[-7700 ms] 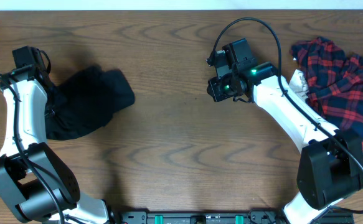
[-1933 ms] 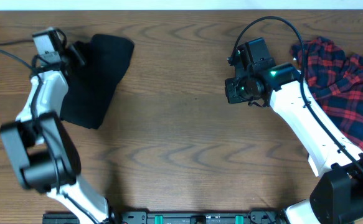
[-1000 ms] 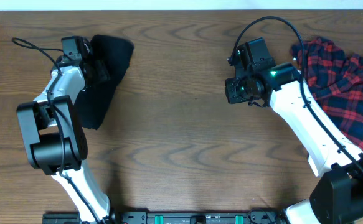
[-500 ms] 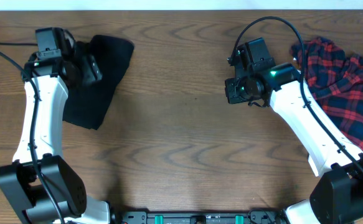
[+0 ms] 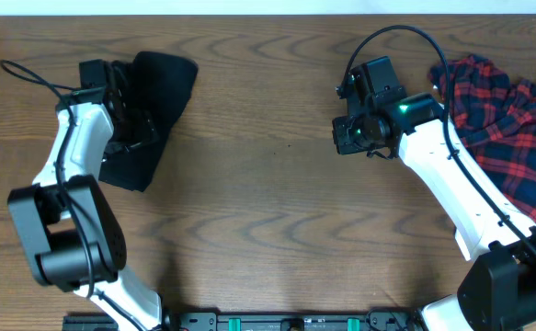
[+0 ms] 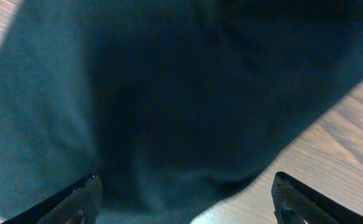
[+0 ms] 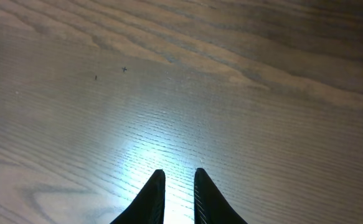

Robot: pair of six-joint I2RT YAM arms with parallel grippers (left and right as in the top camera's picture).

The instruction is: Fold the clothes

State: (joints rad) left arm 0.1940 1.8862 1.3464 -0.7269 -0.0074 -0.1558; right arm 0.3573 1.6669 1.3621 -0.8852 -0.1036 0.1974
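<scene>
The black shirt (image 5: 164,81) is slanting toward the open wood. So my left gripper should go farther up the bundle, press down on it with closed fingers and pull it straighter toward the table's side (image 5: 12,118).
The clothes lie in two places. A black shirt (image 5: 168,85) sits bunched into a long bundle at the table's far left. A red-and-navy plaid shirt (image 5: 511,119) is heaped at the far right. My left gripper (image 5: 142,133) hovers over the black shirt's left side with its jaws wide open. In the left wrist view dark cloth (image 6: 181,93) fills the frame, and the left gripper (image 6: 184,190) holds nothing between its fingertips. My right gripper (image 5: 348,136) hangs over bare wood, apart from the plaid shirt. The right gripper (image 7: 179,177) shows its fingers nearly touching, with nothing between them.
The wooden table (image 5: 268,211) spreads between the two arms. The right arm's white links (image 5: 451,175) run along the plaid shirt's left edge. A black cable (image 5: 28,74) loops by the left arm near the table's far edge.
The left arm has swung back and forth over the black shirt, and its jaws have opened wider. The black shirt and the right arm have both moved.
</scene>
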